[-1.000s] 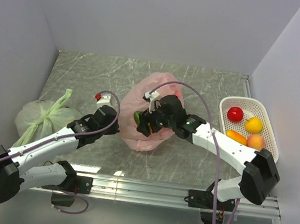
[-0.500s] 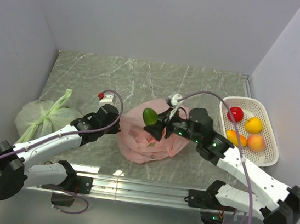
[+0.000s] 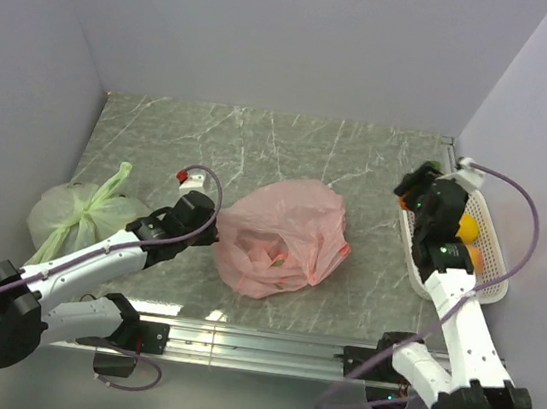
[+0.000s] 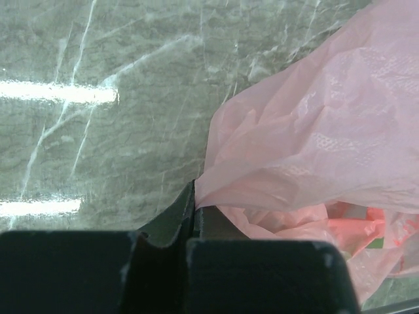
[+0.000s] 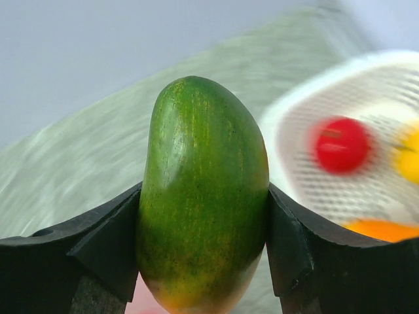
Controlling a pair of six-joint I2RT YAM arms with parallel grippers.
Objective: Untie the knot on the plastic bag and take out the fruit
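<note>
The slack pink bag has clear table behind it. My left gripper should keep hold of the bag's fold until the bag is lying there, and then let go.
The pink plastic bag lies crumpled mid-table, its mouth slack; the knot is out of view. My left gripper is at the bag's left edge. In the left wrist view that gripper is shut on a fold of the pink bag. Reddish print shows on the plastic. My right gripper hovers at the left rim of the white basket. The right wrist view shows my right gripper shut on a green, oval fruit with a yellowing tip.
The basket holds a red fruit, a yellow one and an orange one. A tied pale green bag sits at the far left by the wall. Walls enclose the table on three sides.
My right arm has lifted the green fruit out of the pink bag and swung right to the basket. The bag has slumped flatter. My left gripper stays on the bag's edge.
</note>
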